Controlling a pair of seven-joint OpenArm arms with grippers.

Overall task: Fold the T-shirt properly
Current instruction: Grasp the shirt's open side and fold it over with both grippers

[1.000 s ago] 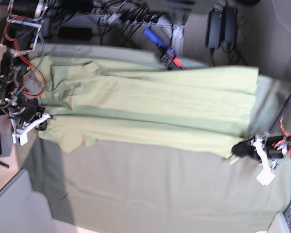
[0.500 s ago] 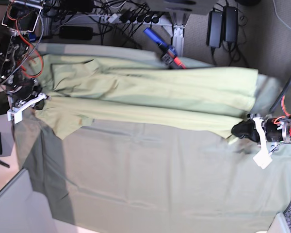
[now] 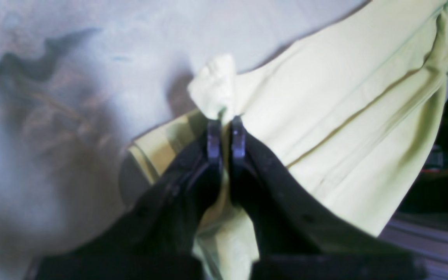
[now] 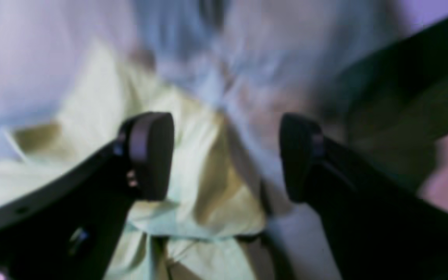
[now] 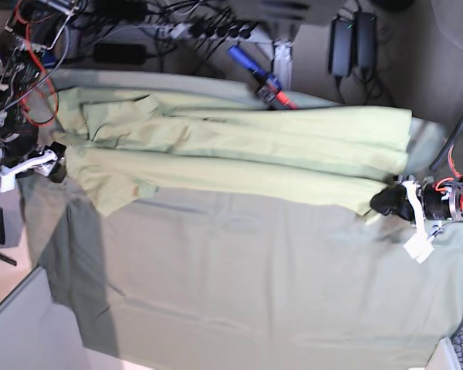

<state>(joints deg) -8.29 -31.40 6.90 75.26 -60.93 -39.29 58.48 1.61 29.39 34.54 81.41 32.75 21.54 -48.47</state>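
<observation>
The T-shirt's far edge point(image 5: 255, 199) is almost straight between the robot's grippers, so the T-shirt will flip over along its whole length there when the robot folds both ends of that edge.
The pale yellow-green T-shirt point(image 5: 239, 150) lies lengthwise across the far half of the table, folded into a long band, with a sleeve sticking out at the left end. My left gripper point(image 5: 380, 203) is at the band's right end, at the hem. In the left wrist view this gripper point(image 3: 226, 130) is shut on a bunched corner of the T-shirt point(image 3: 344, 116). My right gripper point(image 5: 55, 160) is at the left, sleeve end. The blurred right wrist view shows this gripper point(image 4: 226, 155) open, its fingers wide apart above the T-shirt point(image 4: 193, 175), holding nothing.
A duller grey-green table cloth point(image 5: 255, 293) covers the table. Behind the far edge lie a blue and red tool point(image 5: 260, 77), two black power bricks point(image 5: 353, 38) and a tangle of cables point(image 5: 193, 27). The table's near left corner point(image 5: 69, 339) borders a grey floor.
Both grippers moved toward the far side, drawing the shirt's near edge over so the band is narrower. My right gripper then opened and let go of the sleeve end.
</observation>
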